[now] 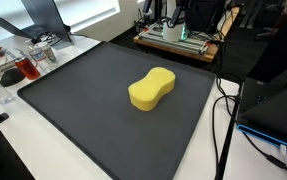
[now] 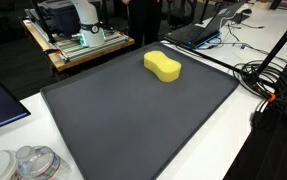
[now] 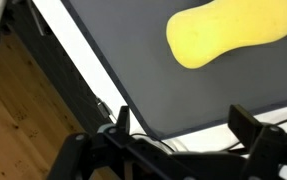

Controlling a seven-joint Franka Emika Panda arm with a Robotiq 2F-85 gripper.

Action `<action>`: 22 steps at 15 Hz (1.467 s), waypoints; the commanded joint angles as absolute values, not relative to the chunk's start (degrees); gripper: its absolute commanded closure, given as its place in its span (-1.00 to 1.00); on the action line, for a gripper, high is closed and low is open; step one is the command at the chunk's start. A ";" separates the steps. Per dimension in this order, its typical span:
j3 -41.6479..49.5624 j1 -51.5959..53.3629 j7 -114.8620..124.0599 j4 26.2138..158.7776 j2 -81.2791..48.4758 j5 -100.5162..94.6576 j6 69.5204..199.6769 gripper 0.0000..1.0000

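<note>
The sponge lies crosswise to the robot's gripper, which is over the mat's edge (image 3: 133, 112), so next the gripper swings back and turns its fingers to the sponge's long sides (image 1: 152, 88).
A yellow peanut-shaped sponge (image 1: 152, 89) lies on the dark grey mat (image 1: 83, 95). In both exterior views it rests alone on the mat (image 2: 133, 115), sponge (image 2: 163, 66) toward one side. The wrist view looks down from high up: the sponge (image 3: 231, 33) sits at the top right, and my gripper (image 3: 183, 122) stands open over the mat's edge (image 3: 133, 95), far from the sponge, nothing between its fingers (image 3: 247, 121). The arm appears in part in both exterior views.
A clear container with red items (image 1: 18, 68) and a laptop (image 1: 43, 18) stand beside the mat. Cables (image 1: 223, 110) run along the white table. The robot arm (image 2: 78, 25) stands on a wooden cart; jars (image 2: 28, 162) sit near a corner. Dark floor (image 3: 23, 110) lies below the table.
</note>
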State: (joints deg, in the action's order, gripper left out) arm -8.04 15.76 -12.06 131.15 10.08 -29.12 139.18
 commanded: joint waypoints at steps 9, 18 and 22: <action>-7.81 10.60 -9.66 131.21 9.39 -17.99 141.00 -1.00; -15.95 10.61 24.13 125.35 1.73 -30.08 126.33 -1.00; -17.31 13.84 34.29 118.92 -5.19 -31.75 122.96 -1.00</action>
State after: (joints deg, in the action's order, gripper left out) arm -16.85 12.02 27.07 125.21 0.75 -28.84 126.39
